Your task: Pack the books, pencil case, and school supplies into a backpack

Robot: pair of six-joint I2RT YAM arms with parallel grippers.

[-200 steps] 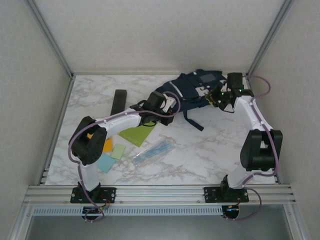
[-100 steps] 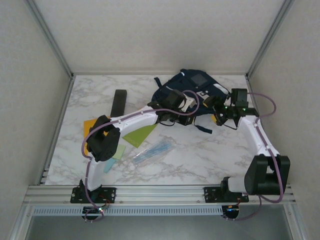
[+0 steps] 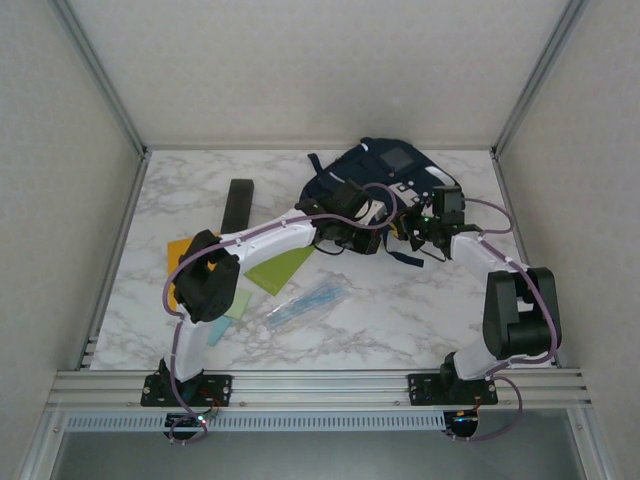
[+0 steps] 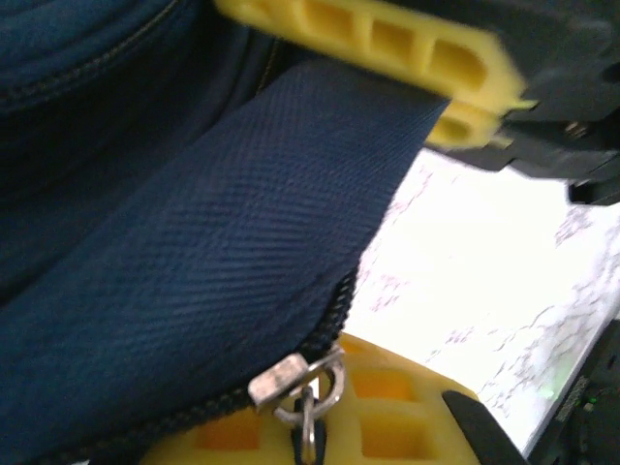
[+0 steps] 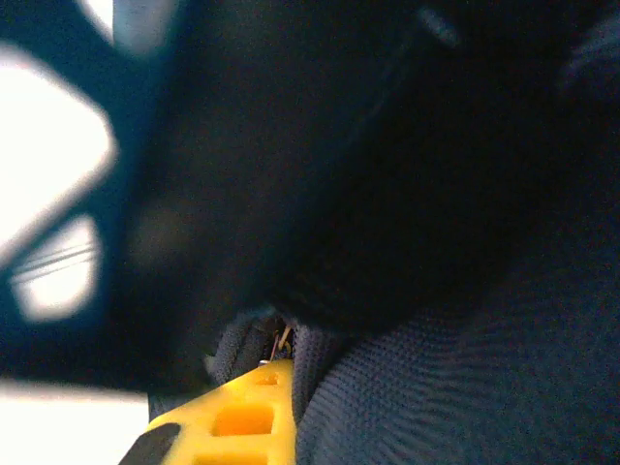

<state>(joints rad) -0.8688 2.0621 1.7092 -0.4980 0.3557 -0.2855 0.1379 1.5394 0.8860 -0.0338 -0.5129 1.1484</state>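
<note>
My right gripper should open, because it holds the backpack's fabric bunched over the zipper track [image 4: 339, 286]. My left gripper should then draw the zipper pull [image 4: 320, 386] back.
The navy backpack [image 3: 385, 175] stands bunched at the back of the table. My left gripper [image 3: 358, 218] is at its front edge, shut on the tab of the metal zipper pull [image 4: 302, 380], which runs down between its yellow fingers [image 4: 387, 412]. My right gripper [image 3: 428, 226] presses in from the right, its fingers [image 4: 387, 34] nearly together on the backpack's fabric edge [image 5: 465, 387]. The lime-green notebook [image 3: 278, 268] lies under the left arm. The orange booklet [image 3: 178, 250] peeks out at the left. A pale green pad [image 3: 237, 303] and a pale blue pad [image 3: 215, 331] lie nearby, and a clear pencil case [image 3: 308, 302] rests in front.
A flat black bar [image 3: 239, 204] lies at the back left. A dark strap [image 3: 405, 256] trails from the backpack onto the marble table [image 3: 400, 310]. Walls and metal posts close in the left, right and back.
The backpack stayed bunched at the back, only shifting its shape a little. My right gripper then swung left and in against its fabric; the left arm had moved to the right.
</note>
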